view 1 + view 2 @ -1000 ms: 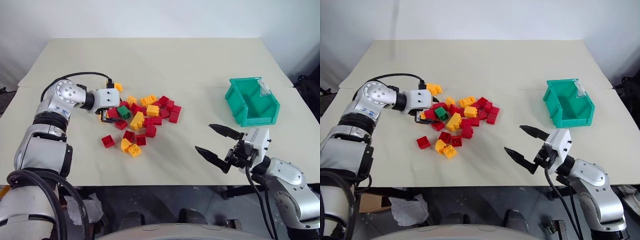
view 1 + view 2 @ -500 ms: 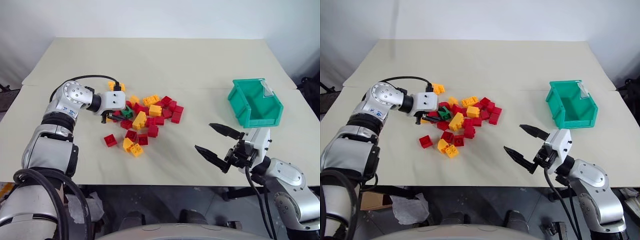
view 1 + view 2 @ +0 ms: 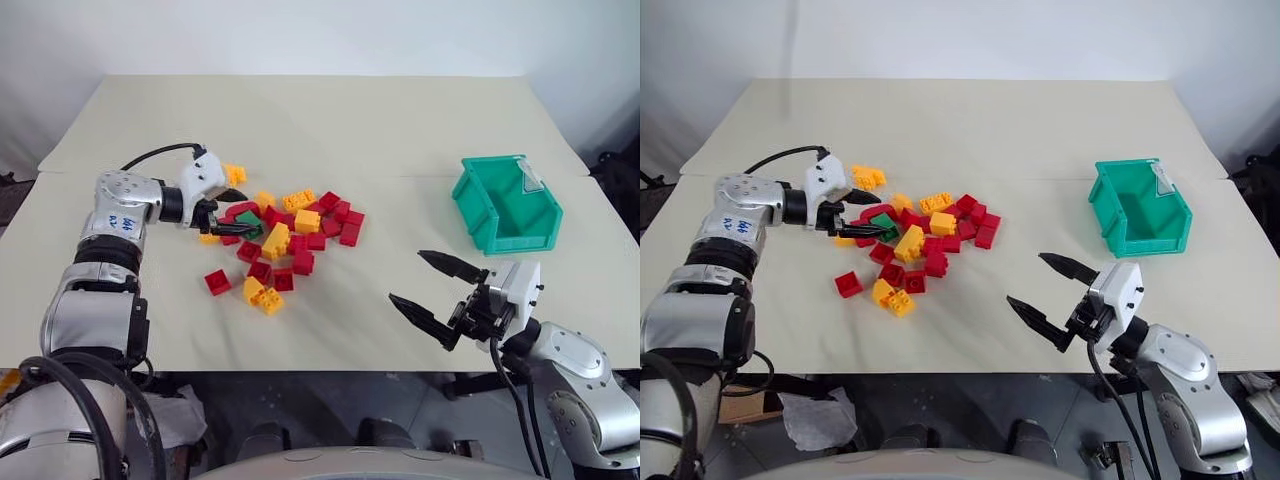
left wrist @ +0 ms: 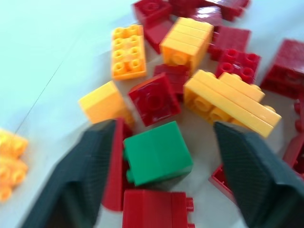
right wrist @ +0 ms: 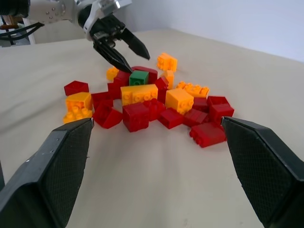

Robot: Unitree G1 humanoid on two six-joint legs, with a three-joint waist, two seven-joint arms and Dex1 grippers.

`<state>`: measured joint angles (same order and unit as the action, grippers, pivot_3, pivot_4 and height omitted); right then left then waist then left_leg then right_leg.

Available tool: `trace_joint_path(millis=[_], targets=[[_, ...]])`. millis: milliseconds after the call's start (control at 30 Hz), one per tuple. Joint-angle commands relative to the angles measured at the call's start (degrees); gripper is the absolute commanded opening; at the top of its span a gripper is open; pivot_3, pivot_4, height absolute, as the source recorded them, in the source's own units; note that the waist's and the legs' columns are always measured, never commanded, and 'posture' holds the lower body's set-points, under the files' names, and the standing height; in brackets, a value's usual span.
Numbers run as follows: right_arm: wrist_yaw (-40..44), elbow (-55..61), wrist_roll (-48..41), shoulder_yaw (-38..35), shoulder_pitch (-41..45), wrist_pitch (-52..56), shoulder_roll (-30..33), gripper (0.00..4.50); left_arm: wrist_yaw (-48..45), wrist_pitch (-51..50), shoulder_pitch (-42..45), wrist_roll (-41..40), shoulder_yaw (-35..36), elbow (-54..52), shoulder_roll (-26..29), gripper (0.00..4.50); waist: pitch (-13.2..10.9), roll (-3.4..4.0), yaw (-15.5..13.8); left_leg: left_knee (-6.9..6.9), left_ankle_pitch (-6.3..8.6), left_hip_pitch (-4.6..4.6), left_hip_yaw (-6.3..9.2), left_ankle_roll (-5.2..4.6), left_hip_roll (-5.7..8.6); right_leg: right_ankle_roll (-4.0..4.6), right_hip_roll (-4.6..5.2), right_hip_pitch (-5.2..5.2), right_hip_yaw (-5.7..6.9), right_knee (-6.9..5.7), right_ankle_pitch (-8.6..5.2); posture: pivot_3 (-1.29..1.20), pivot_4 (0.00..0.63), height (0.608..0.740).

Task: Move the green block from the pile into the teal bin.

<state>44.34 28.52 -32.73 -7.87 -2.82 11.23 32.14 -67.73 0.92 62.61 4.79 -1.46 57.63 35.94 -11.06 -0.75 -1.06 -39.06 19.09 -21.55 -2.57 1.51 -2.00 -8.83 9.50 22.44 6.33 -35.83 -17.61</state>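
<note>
My left gripper should turn and pinch the green block across its other sides (image 4: pixel 159 154), because a red brick (image 4: pixel 114 183) lies along the green block's studded side, inside the gripper's finger.
The green block (image 4: pixel 156 152) lies at the left edge of the pile (image 3: pixel 290 235) of red and yellow-orange bricks on the table. My left gripper (image 3: pixel 236 215) is open at that edge. Its fingers (image 4: pixel 80 185) stand wide on either side of the green block (image 3: pixel 248 220), with a gap on the right side and a red brick pressed in on the left. The teal bin (image 3: pixel 478 205) stands at the right of the table, its open front facing the pile. My right gripper (image 3: pixel 408 277) hovers open and empty near the table's front edge, below the bin.
A lone yellow-orange brick (image 3: pixel 236 174) sits just behind the left gripper. A red brick (image 3: pixel 216 282) and a yellow-orange pair (image 3: pixel 262 295) lie loose in front of the pile. Bare tabletop (image 3: pixel 400 200) separates the pile from the bin.
The left wrist has rolled, and its jaws, narrower half a second ago, stand wide again. The green block stays in the pile. The right arm has not moved.
</note>
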Motion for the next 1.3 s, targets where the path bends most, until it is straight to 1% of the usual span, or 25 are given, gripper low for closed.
trace_joint_path(millis=[33,100,167,200,267,333,433,600,700,767,900,1000,1100,1200,1300], targets=[[-0.23,2.13,-0.60,-0.12,0.15,-0.67,-0.67,4.50,1.91,-18.92,-7.48,-3.74,1.62,-20.86,0.84,4.46,0.00,0.00,0.18,0.00,0.00,0.00,0.00,0.00,-0.01,0.00,0.00,0.00,-0.01,-0.01,0.00,0.00,0.150,0.740],[-0.26,1.98,-0.54,0.28,0.27,-0.80,-1.08,4.50,5.20,-27.64,-13.20,-4.44,2.18,-32.64,0.67,4.46,0.00,0.00,0.48,0.00,0.00,0.01,0.02,0.00,-0.02,0.00,0.00,0.01,-0.04,-0.05,0.00,0.00,0.150,0.740],[-0.30,2.04,-0.32,0.70,0.21,-0.90,-1.47,4.50,10.14,-36.93,-17.42,-6.01,4.06,-42.28,-1.17,4.46,0.00,0.00,0.61,-0.03,0.00,0.02,0.03,0.01,-0.02,0.00,0.00,0.01,-0.07,-0.07,0.00,0.00,0.150,0.740],[-0.24,2.04,-0.20,0.88,0.16,-0.97,-1.65,4.50,13.09,-40.57,-19.33,-5.04,3.86,-46.39,-1.62,4.46,0.00,0.00,0.57,-0.04,0.00,0.02,0.04,0.00,-0.03,0.00,0.00,0.00,-0.07,-0.07,0.00,0.00,0.150,0.740],[-0.12,1.90,-0.17,1.13,0.16,-1.06,-1.97,4.50,19.71,-48.02,-21.19,-4.76,5.29,-52.11,-4.36,4.46,0.00,0.00,0.31,-0.08,0.00,0.02,0.03,0.00,-0.02,0.00,0.00,-0.02,-0.10,-0.07,0.00,0.00,0.150,0.740],[0.10,1.62,-0.37,1.17,0.24,-1.11,-2.18,4.50,25.51,-54.67,-20.79,-5.67,7.41,-54.32,-8.06,4.46,0.00,-0.01,-0.19,-0.09,0.00,0.03,0.02,0.00,-0.02,0.00,0.00,-0.03,-0.14,-0.07,0.00,0.00,0.150,0.740],[0.42,1.29,-0.14,1.47,0.60,-1.24,-2.33,4.50,30.75,-59.65,-19.58,-4.94,7.03,-53.97,-9.97,4.46,0.04,-0.06,-0.32,-0.12,0.00,0.04,0.01,0.00,-0.01,0.00,0.00,-0.05,-0.17,-0.06,0.00,0.00,0.150,0.740],[0.42,1.16,0.14,1.61,0.85,-1.49,-2.82,4.50,38.19,-67.01,-17.99,-3.52,5.64,-53.71,-9.85,4.46,0.04,-0.05,-0.05,-0.07,0.00,0.14,-0.06,0.00,-0.01,0.01,0.00,-0.04,-0.22,-0.08,0.00,0.00,0.150,0.740],[-0.05,1.45,0.39,1.55,0.47,-1.83,-3.42,4.50,40.33,-73.09,-18.30,-4.77,6.91,-58.29,-9.27,4.46,0.04,-0.05,0.09,-0.04,0.00,0.20,-0.10,0.01,-0.01,0.01,0.00,-0.04,-0.26,-0.10,0.00,0.00,0.150,0.740],[-0.15,1.42,0.63,1.54,0.35,-2.00,-3.77,4.50,40.08,-76.05,-19.25,-5.92,6.17,-61.17,-8.14,4.46,0.04,-0.05,0.16,-0.03,0.00,0.20,-0.12,0.01,-0.02,0.01,0.00,-0.03,-0.29,-0.11,0.00,0.00,0.150,0.740],[-0.09,0.85,1.43,2.09,0.43,-2.59,-4.41,4.50,42.34,-77.45,-20.05,-6.72,6.46,-61.83,-8.68,4.46,0.04,-0.05,-0.12,-0.03,0.00,0.21,-0.12,0.01,-0.01,0.01,0.00,-0.03,-0.32,-0.10,0.00,0.00,0.150,0.740],[-0.38,0.79,1.44,2.22,0.74,-2.75,-4.79,4.50,44.61,-78.23,-19.14,-7.61,7.67,-60.47,-10.85,4.46,0.05,-0.05,-0.37,-0.05,0.00,0.21,-0.14,0.01,-0.01,0.02,0.00,-0.05,-0.35,-0.09,0.00,0.00,0.150,0.740],[-0.24,0.26,1.64,2.79,1.51,-2.77,-4.98,4.50,46.11,-71.52,-17.77,-8.31,7.84,-53.85,-14.59,4.46,0.09,-0.08,-0.76,-0.07,0.00,0.21,-0.13,0.01,0.02,0.02,0.00,-0.09,-0.36,-0.06,0.00,0.00,0.150,0.740],[-0.24,-0.06,1.65,2.80,2.10,-2.73,-5.13,4.50,46.96,-66.74,-15.45,-8.11,7.73,-47.67,-15.99,4.46,0.13,-0.10,-0.94,-0.10,0.00,0.26,-0.13,0.01,0.03,0.02,0.00,-0.18,-0.36,0.00,0.00,0.00,0.150,0.740],[-0.26,-0.19,1.99,3.15,2.13,-2.93,-5.43,4.50,46.64,-64.81,-13.23,-8.20,6.73,-43.33,-16.55,4.46,0.14,-0.11,-0.55,-0.09,0.00,0.27,-0.14,0.01,0.04,0.02,0.00,-0.18,-0.35,0.00,0.00,0.00,0.150,0.740]])
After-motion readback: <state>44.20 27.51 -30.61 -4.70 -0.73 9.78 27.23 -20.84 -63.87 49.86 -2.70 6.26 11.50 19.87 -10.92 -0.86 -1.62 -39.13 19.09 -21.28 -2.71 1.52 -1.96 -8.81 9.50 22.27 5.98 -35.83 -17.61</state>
